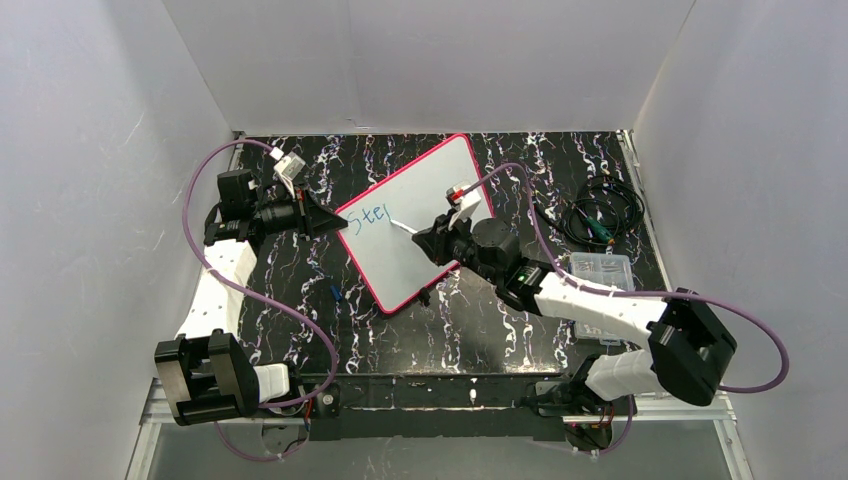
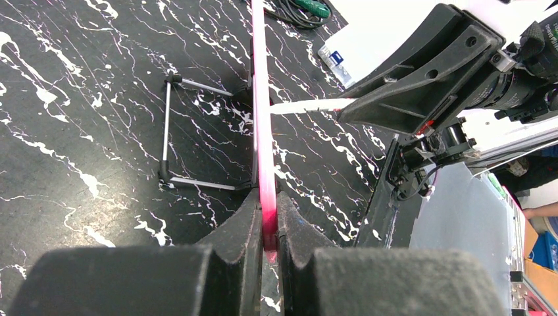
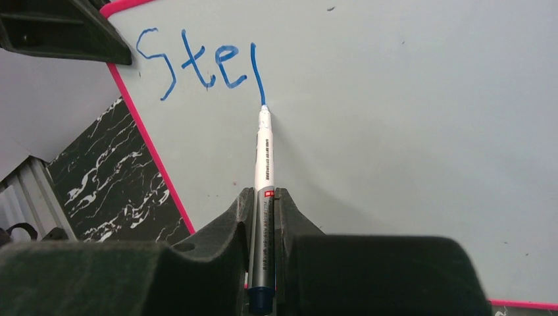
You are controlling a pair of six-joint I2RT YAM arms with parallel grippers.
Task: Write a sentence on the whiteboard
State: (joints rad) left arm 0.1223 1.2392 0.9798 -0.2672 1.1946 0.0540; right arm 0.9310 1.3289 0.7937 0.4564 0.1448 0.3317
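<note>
I should lift the marker pen with my right gripper and draw the bowl of a "p" from the downstroke's top [image 3: 253,45], because the blue downstroke's foot [image 3: 263,103] goes below the "e".
The whiteboard [image 1: 425,215], white with a pink-red frame, stands tilted on a wire stand [image 2: 172,131] in the middle of the table. My left gripper [image 1: 335,222] is shut on the whiteboard's left edge [image 2: 268,204]. My right gripper [image 3: 264,197] is shut on a white marker pen [image 3: 264,158]. The pen's tip touches the board at the foot of a fresh blue downstroke. The sentence [image 3: 201,62] reads "Ste" plus that stroke, in blue at the board's upper left [image 1: 372,217].
A coil of black cable [image 1: 598,212] and a clear plastic box [image 1: 600,272] lie at the right of the black marbled table [image 1: 300,310]. A small blue cap [image 1: 336,293] lies near the board's lower left. White walls enclose the table.
</note>
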